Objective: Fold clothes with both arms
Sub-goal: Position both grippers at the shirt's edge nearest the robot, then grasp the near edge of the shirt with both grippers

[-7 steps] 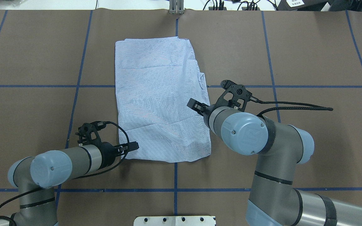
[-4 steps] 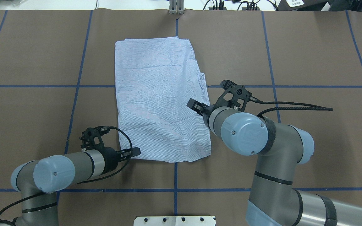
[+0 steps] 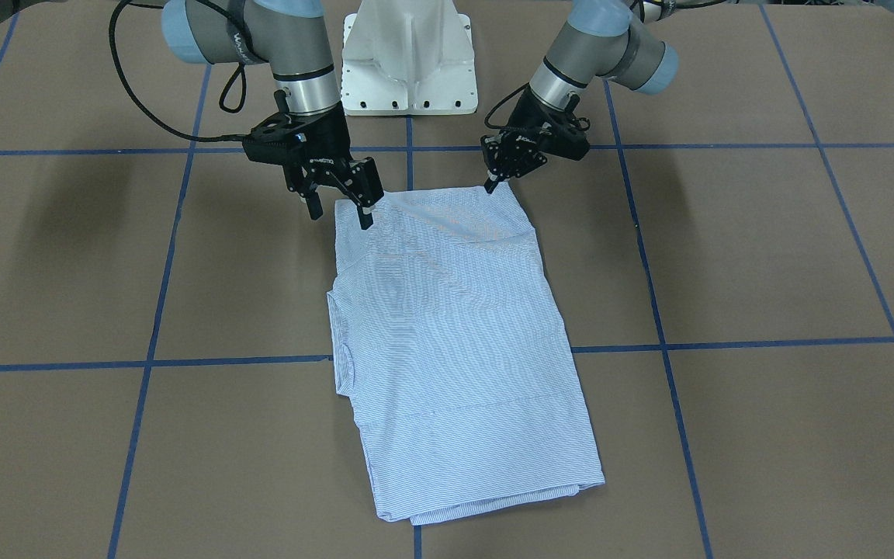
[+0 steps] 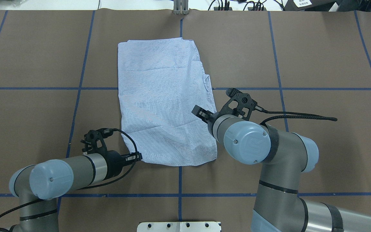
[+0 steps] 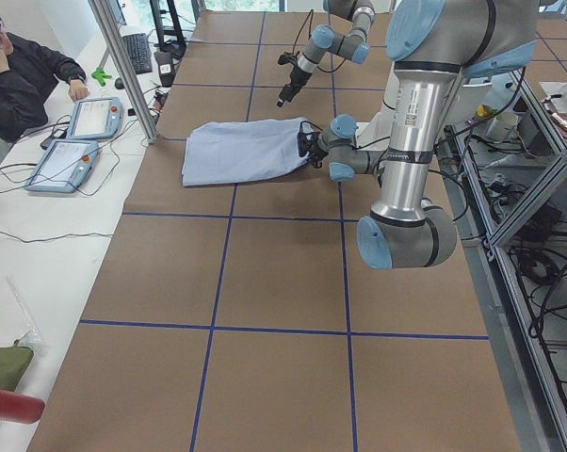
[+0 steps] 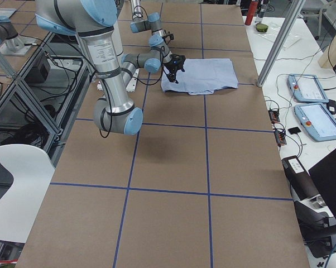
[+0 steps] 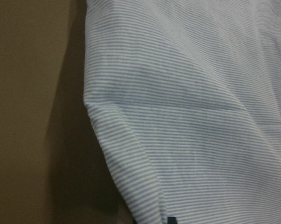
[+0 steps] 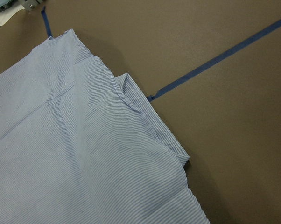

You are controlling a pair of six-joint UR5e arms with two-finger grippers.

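Observation:
The light-blue striped shirt is spread flat and smooth (image 3: 460, 345) between its ends, so I expect its far hem (image 3: 504, 503) to slide along when the robot pulls the near corners.
The light-blue striped shirt (image 4: 163, 103) lies folded into a long rectangle on the brown table, also in the front view (image 3: 455, 334). My left gripper (image 4: 139, 157) is at the shirt's near-left corner. In the front view (image 3: 491, 185) its fingers are together on that corner. The left wrist view shows the cloth (image 7: 187, 116) close up, its edge drawn in toward the fingertip. My right gripper (image 3: 338, 211) is open and hovers at the shirt's near-right edge, one finger over the cloth and one beside it. It also shows in the overhead view (image 4: 200, 111). The right wrist view shows the shirt (image 8: 75, 154).
The white pedestal base (image 3: 408, 62) stands at the robot's edge of the table. Blue tape lines (image 4: 279, 88) grid the brown surface. A metal post (image 4: 180, 8) stands at the far edge. A seated operator (image 5: 20, 75) and tablets (image 5: 76, 141) are beyond the far edge.
My left gripper has moved toward the robot onto the shirt's near-left corner, and that corner is drawn inward. My right gripper has shifted slightly toward the robot along the right edge.

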